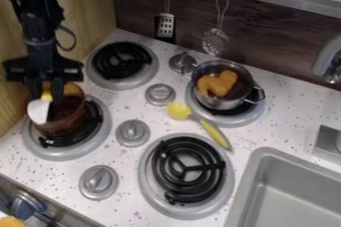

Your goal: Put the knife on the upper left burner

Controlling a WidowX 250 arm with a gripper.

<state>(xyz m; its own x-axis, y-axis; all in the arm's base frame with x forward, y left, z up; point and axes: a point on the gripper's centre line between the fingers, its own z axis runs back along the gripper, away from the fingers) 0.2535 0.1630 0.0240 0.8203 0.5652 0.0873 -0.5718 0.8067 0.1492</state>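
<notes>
My gripper will lift the knife free and leave the pot behind, because the white blade shows clear against the brown pot's side.
At the upper left, the gripper (45,95) hangs low over the brown see-through pot (64,121), its two fingers apart. A knife with a white blade (40,111) and a yellow handle is at the pot's left side, blade downward. Its handle end is held fast between the fingers. Whether the blade is inside the pot or against its rim I cannot tell. The pot stands on the left front burner. The upper left burner (120,60), a black coil in a grey ring, has nothing on it.
A metal pot (222,102) holding orange-brown pieces stands on the upper right burner. Just left of it lies a yellow-headed utensil (214,134), near the bare lower right burner (188,169). Several knobs stand between the burners. The sink (293,191) is at lower right.
</notes>
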